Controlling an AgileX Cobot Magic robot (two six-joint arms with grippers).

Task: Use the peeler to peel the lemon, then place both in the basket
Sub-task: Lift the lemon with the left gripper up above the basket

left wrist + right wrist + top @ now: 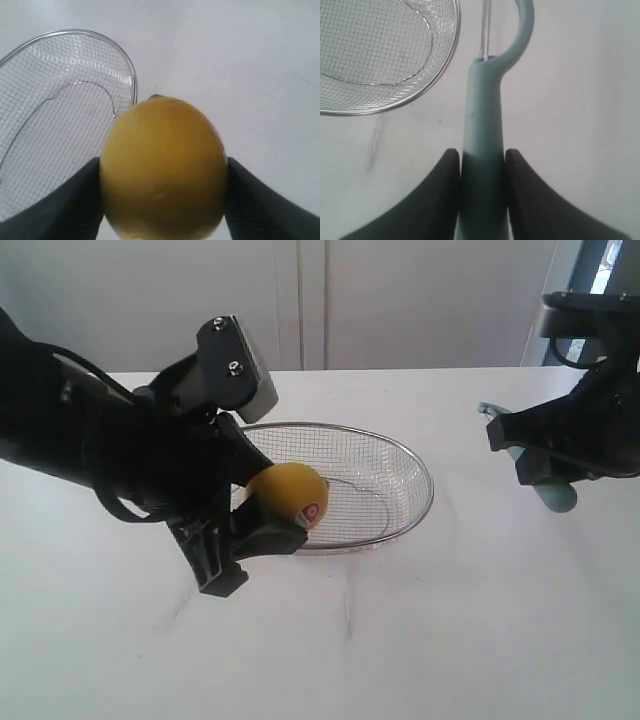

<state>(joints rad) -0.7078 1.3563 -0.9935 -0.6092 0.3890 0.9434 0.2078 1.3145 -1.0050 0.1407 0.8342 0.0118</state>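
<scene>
The lemon hangs low under my left gripper by the basket's rim, so next I lift it above the basket and tilt it toward the peeler.
My left gripper is shut on the yellow lemon, held above the table by the near left rim of the wire mesh basket. Its red-and-white sticker faces the exterior camera. In the left wrist view the lemon fills the space between both black fingers, with the basket beyond it. At the right, clear of the basket, my right gripper is shut on the teal-green peeler. The right wrist view shows the peeler handle clamped between the fingers, blade rod pointing away.
The white table carries only the basket, which holds nothing. A pale wall with cabinet panels rises behind the table's far edge. The left arm's black body hangs over the table's left part.
</scene>
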